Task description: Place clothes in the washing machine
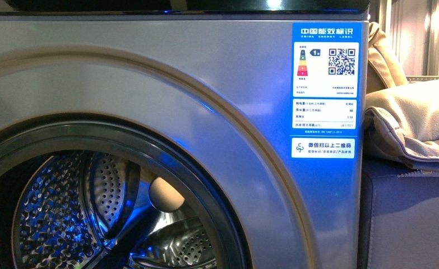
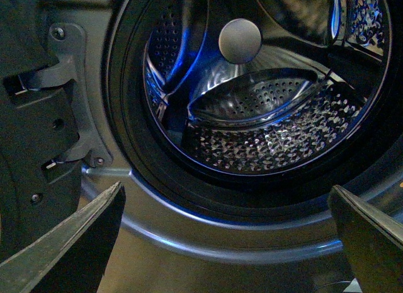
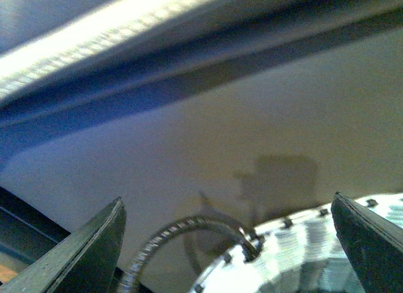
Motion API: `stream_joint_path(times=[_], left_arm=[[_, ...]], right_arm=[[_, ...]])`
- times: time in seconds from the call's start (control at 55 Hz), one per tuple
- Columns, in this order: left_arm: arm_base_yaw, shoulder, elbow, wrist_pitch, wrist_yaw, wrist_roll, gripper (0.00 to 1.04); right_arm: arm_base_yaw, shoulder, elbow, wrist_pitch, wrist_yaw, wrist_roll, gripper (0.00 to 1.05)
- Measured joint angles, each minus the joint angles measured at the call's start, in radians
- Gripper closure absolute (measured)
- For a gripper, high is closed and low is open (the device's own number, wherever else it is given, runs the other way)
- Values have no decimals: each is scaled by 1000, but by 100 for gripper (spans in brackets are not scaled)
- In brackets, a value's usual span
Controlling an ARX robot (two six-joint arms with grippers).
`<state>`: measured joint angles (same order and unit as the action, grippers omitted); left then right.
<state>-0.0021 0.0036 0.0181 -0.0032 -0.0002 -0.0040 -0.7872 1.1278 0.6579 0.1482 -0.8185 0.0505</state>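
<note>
The ribbed handle [image 3: 200,222] curves up from the whitish-lined basket [image 3: 308,252]. I should expect the clothes to be hidden inside.
The washing machine [image 1: 206,73] fills the front view, silver-grey, with a blue-white energy label [image 1: 324,89] at its upper right. Its porthole stands uncovered at the lower left, showing the perforated steel drum [image 1: 54,218]. The clothes are out of view in every frame. In the left wrist view my left gripper [image 2: 227,198] hangs open and empty just in front of the porthole's lower rim, facing the drum [image 2: 271,135], which holds nothing that I can see. My right gripper [image 3: 227,201] is open and empty too, in front of a pale surface. Neither arm shows in the front view.
The door hinge bracket [image 2: 69,97] sits beside the porthole. Cream-beige padded fabric [image 1: 413,117] lies on a dark blue block [image 1: 407,218] right of the machine. In the right wrist view a ribbed handle curves to a whitish-lined basket.
</note>
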Motion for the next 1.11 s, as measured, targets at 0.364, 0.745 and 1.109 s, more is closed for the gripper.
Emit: stream_joint_path(times=[0.364,0.745,1.109], left_arm=[[0,0,0,0,0,0,7],[0,0,0,0,0,0,7],[0,0,0,0,0,0,7]], right_arm=[[-189,444,29,-143,170,-556,8],[-169,1110,151,66,318,-720,8],[-80,1355,218,186,338,-715,8]])
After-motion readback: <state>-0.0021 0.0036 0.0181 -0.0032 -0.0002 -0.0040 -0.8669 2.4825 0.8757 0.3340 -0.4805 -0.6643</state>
